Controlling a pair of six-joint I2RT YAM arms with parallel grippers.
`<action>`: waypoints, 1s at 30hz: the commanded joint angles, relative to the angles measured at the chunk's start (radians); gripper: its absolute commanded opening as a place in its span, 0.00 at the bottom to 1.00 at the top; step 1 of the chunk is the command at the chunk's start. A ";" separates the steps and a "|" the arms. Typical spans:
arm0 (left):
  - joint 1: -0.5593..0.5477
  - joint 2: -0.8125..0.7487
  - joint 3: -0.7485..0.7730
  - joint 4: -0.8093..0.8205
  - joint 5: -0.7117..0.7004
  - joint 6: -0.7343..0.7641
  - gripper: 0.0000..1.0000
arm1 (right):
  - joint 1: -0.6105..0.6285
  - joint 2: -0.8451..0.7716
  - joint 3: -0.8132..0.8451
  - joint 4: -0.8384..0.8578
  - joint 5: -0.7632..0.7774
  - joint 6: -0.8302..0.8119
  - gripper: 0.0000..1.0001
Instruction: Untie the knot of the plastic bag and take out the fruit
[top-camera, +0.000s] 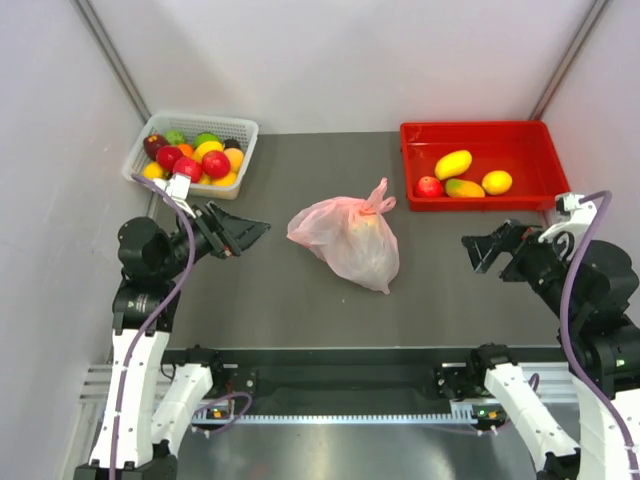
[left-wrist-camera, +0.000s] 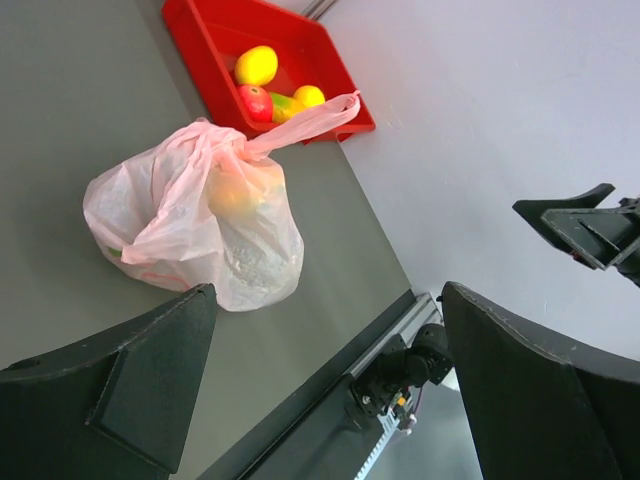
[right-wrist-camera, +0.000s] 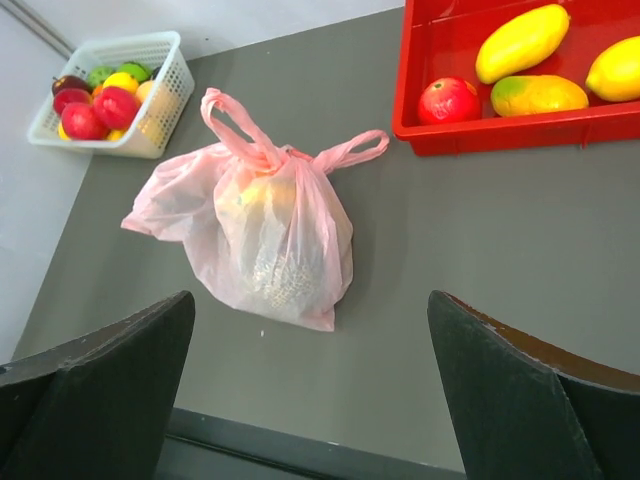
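Observation:
The plastic bag's loose pink folds (top-camera: 318, 220) are facing my open left gripper with clear space between them. I keep going toward the plastic (top-camera: 346, 211) next to the knot until the gripper's fingers close on it.
The pink plastic bag (top-camera: 347, 238) lies tied in the middle of the table; it also shows in the left wrist view (left-wrist-camera: 195, 215) and the right wrist view (right-wrist-camera: 255, 235). Its knot (top-camera: 372, 208) sits at the far right top, with two strap ends sticking up; it also shows in the right wrist view (right-wrist-camera: 275, 157). The fruit inside shows only as a yellowish and pale shape (right-wrist-camera: 270, 240) through the plastic. My left gripper (top-camera: 250, 232) is open and empty, left of the bag. My right gripper (top-camera: 478, 250) is open and empty, right of the bag.
A white basket (top-camera: 240, 128) of small red, orange and green fruits stands at the back left. A red tray (top-camera: 480, 132) with yellow mangoes, a lemon and a red apple stands at the back right. Grey walls close in both sides.

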 joint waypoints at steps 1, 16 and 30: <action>-0.002 0.024 0.042 0.005 0.025 0.037 0.99 | 0.003 -0.017 -0.016 0.020 -0.033 -0.051 1.00; -0.528 0.459 0.457 -0.236 -0.564 0.353 0.97 | 0.003 0.024 -0.172 0.121 -0.085 -0.088 1.00; -0.638 1.016 0.792 -0.259 -0.925 0.581 0.98 | 0.004 0.012 -0.231 0.121 -0.066 -0.111 1.00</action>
